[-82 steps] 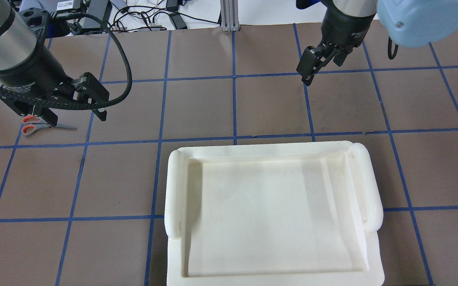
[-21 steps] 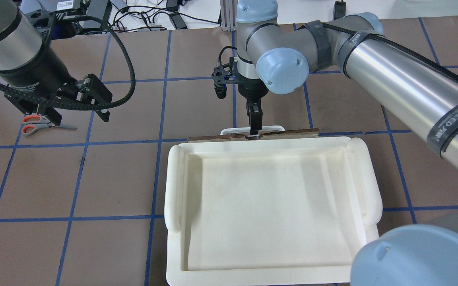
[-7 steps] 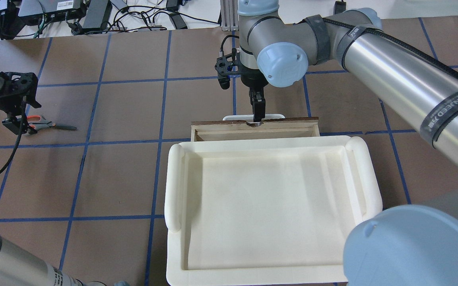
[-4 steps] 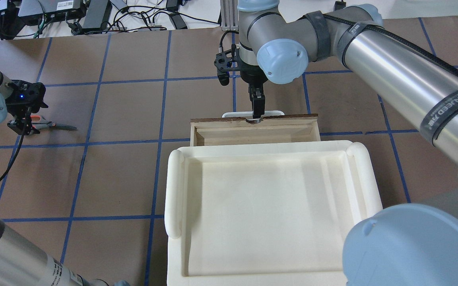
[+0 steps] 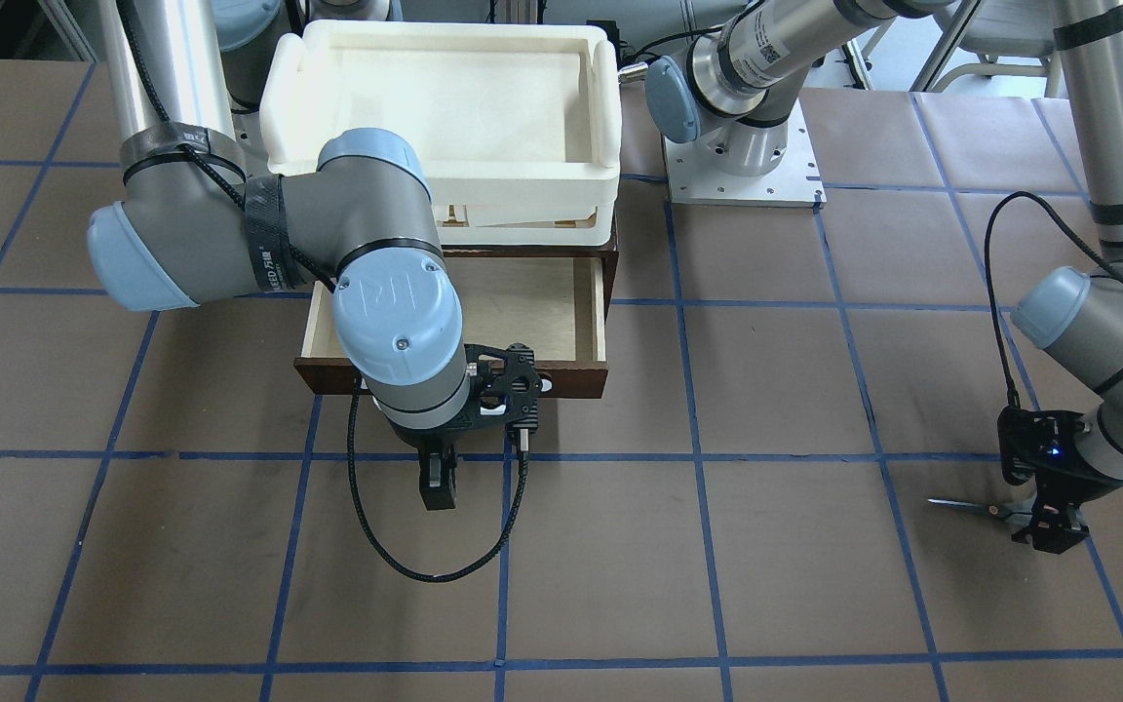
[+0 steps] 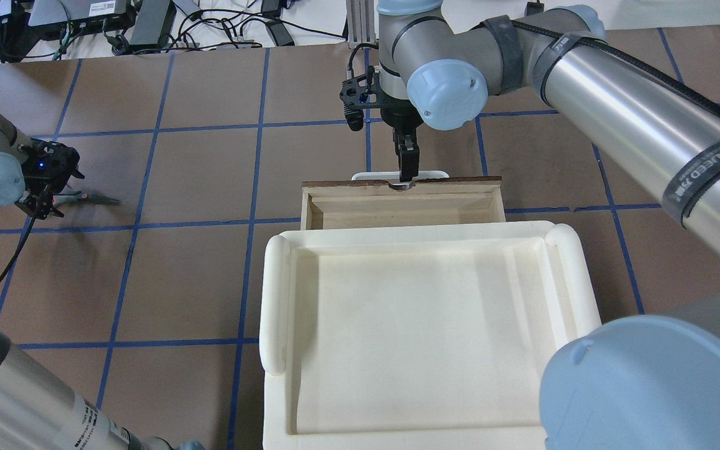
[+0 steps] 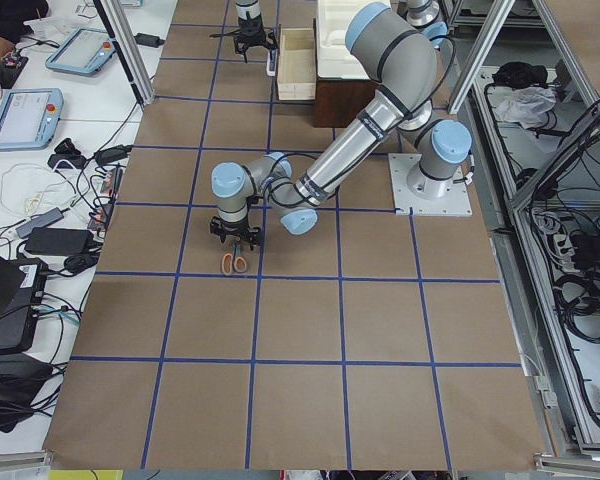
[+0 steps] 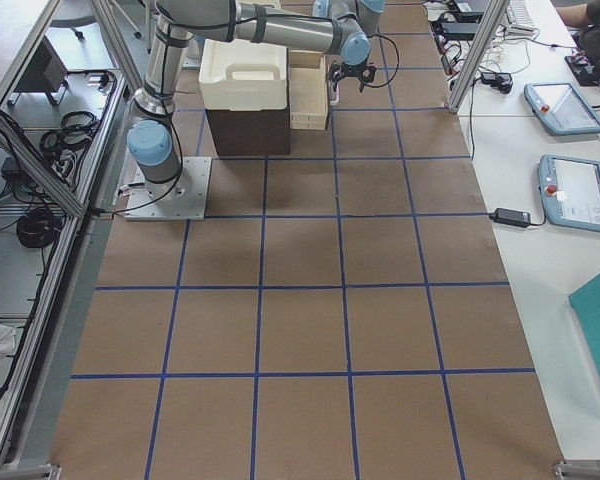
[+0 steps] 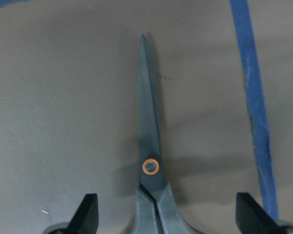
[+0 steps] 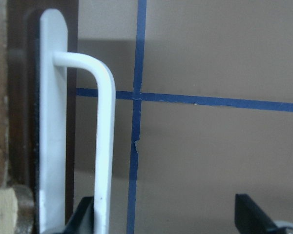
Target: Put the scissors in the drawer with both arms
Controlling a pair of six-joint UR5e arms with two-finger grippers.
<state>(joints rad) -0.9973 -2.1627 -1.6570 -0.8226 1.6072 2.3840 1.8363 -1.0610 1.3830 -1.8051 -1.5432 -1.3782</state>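
The scissors (image 5: 990, 509) will stay closed and level when I carry them, because the blades (image 9: 147, 102) are shut and both handle necks are between my left gripper's fingers.
The scissors (image 9: 151, 146) lie flat on the brown table at the far left, also seen from overhead (image 6: 94, 199) and in the front view (image 5: 961, 505). My left gripper (image 9: 167, 217) is open and low over them, one fingertip on each side of the handles' neck; it does not hold them. The handles are hidden under it from overhead (image 6: 44, 203). The drawer (image 6: 400, 211) is pulled partly open and its pale inside is empty. My right gripper (image 10: 168, 219) is open at the white bar handle (image 10: 105, 146), with the bar close beside its left finger.
A white foam tray (image 6: 275, 294) sits on the dark cabinet (image 8: 245, 130) above the drawer. Blue tape lines (image 6: 250, 156) grid the table. Cables and boxes (image 6: 147, 19) lie past the far edge. Operator tablets (image 8: 575, 190) rest on a side bench.
The right gripper came to the handle and drew the drawer out from under the tray, a little further in the last second. The left gripper dropped low over the scissors.
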